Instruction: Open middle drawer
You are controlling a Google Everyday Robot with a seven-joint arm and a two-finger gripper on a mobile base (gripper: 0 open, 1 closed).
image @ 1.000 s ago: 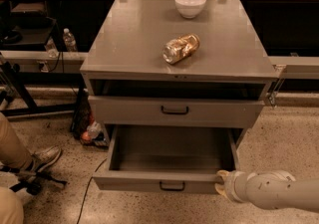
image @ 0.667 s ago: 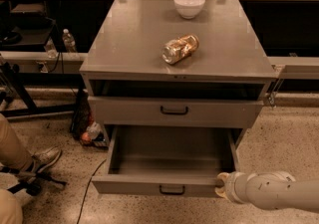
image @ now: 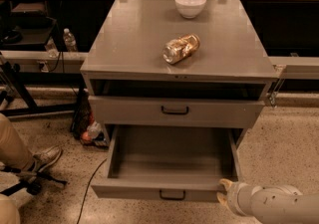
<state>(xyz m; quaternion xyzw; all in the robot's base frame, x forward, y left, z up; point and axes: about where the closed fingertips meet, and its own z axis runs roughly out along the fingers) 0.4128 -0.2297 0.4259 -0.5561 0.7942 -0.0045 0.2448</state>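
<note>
My gripper should keep pulling until the drawer is all the way out and then let go, as my fingers are on the middle drawer's front corner [image: 221, 193] and there is clear space ahead of it [image: 171, 213].
The middle drawer [image: 169, 161] of the grey cabinet is pulled out toward me, and its inside is bare. Its low front panel carries a small black loop handle [image: 172, 195]. My gripper [image: 224, 191] is at the drawer's front right corner, right against the panel's end. The white forearm runs off the frame at the lower right. Above it, the taller-fronted drawer [image: 174, 112] with a wider black handle is closed.
On the cabinet top [image: 129, 44] are a white bowl [image: 190, 4] and a crumpled metallic can [image: 180, 49]. A person's leg and shoe [image: 42, 158] are at the lower left, with a cable on the floor. Bottles [image: 69, 40] stand on a shelf to the left.
The middle drawer's front has slid slightly further out toward me, and my gripper has moved with it at the right corner.
</note>
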